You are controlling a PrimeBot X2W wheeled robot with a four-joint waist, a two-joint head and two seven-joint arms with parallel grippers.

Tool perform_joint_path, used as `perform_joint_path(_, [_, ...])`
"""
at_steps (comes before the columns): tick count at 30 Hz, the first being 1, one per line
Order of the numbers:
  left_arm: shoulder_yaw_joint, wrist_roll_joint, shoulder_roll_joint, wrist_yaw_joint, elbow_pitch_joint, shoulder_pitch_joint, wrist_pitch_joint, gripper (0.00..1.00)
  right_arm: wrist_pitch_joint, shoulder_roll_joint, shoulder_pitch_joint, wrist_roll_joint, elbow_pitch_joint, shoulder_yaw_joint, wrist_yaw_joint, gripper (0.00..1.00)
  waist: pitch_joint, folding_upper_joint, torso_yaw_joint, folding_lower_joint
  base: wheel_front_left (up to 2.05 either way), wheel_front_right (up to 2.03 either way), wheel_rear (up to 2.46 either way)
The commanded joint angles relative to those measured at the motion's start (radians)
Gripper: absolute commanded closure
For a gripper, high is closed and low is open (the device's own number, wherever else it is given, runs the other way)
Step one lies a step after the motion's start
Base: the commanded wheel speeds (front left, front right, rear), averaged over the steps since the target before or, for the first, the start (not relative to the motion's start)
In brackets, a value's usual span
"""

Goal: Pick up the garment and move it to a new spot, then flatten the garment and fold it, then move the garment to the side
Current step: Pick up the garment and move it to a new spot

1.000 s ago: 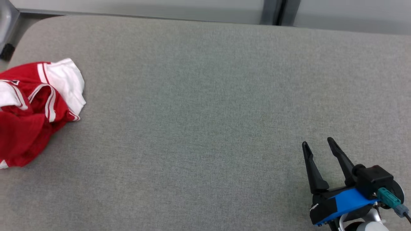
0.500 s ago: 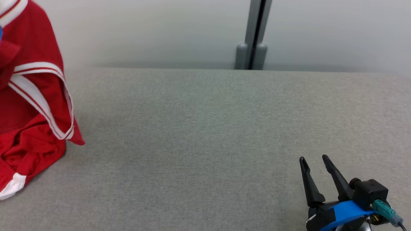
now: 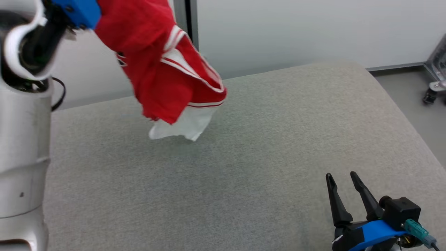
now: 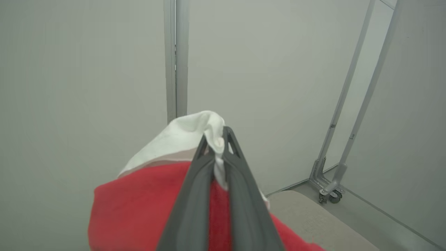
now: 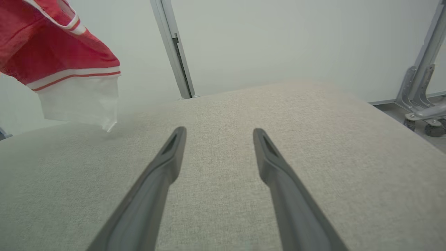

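Observation:
My gripper will show large lettering across the front of the garment (image 3: pixel 161 67) when it spreads the garment out, because black-and-white marks (image 3: pixel 121 59) peek from the red folds.
The garment (image 3: pixel 163 69) is a red shirt with white sleeves and white stripes. It hangs bunched in the air above the far left of the grey padded surface (image 3: pixel 244 181), its white lower edge just over the cloth. My left gripper (image 4: pixel 216 137) is shut on a white fold of the garment (image 4: pixel 139 205). My pale left arm (image 3: pixel 24 139) rises along the left edge of the head view. My right gripper (image 3: pixel 341 175) rests low at the near right, open with nothing between its fingers (image 5: pixel 167 157). The garment (image 5: pixel 52 48) hangs at the upper left of the right wrist view.
The padded surface ends in a rounded corner at the right (image 3: pixel 376 80), with floor beyond. A wheeled metal frame (image 3: pixel 433 87) stands on that floor. Pale wall panels joined by a grey post (image 3: pixel 190 21) run behind the surface.
The head camera has swung, shifting the whole picture. The garment has gone from lying on the surface to hanging fully in the air from my left gripper. My right gripper stays open.

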Motion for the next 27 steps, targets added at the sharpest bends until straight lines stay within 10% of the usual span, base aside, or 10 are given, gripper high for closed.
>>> perform_joint_path(1, [-0.036,-0.011,-0.024,-0.012,0.007,0.058,0.019,1.00,-0.006,-0.005,-0.008,0.001,-0.002,-0.002,0.000,0.00,-0.002,0.0002,-0.048,0.0000,0.00,0.00,0.00])
perform_joint_path(13, [-0.237,0.051,-0.125,-0.016,0.217,0.451,-0.095,1.00,-0.010,-0.006,-0.016,0.008,0.005,0.001,0.000,0.00,0.016,0.0002,-0.094,0.0000,0.00,0.00,0.00])
perform_joint_path(14, [-0.249,0.061,-0.138,-0.010,0.248,0.481,-0.123,0.80,-0.009,-0.006,-0.013,0.006,0.005,-0.002,0.000,0.00,0.015,0.0002,-0.090,0.0000,0.00,0.00,0.00])
perform_joint_path(15, [-0.260,0.078,-0.146,-0.003,0.273,0.501,-0.154,0.00,-0.007,-0.006,-0.010,0.003,0.004,-0.003,0.000,0.00,0.014,0.0002,-0.087,0.0000,0.00,0.00,0.00])
perform_joint_path(27, [-0.221,0.095,-0.243,0.057,0.313,0.656,-0.661,0.00,0.028,-0.006,0.025,-0.008,-0.022,-0.037,0.000,0.00,-0.029,0.0002,0.024,0.0000,0.00,0.00,0.00])
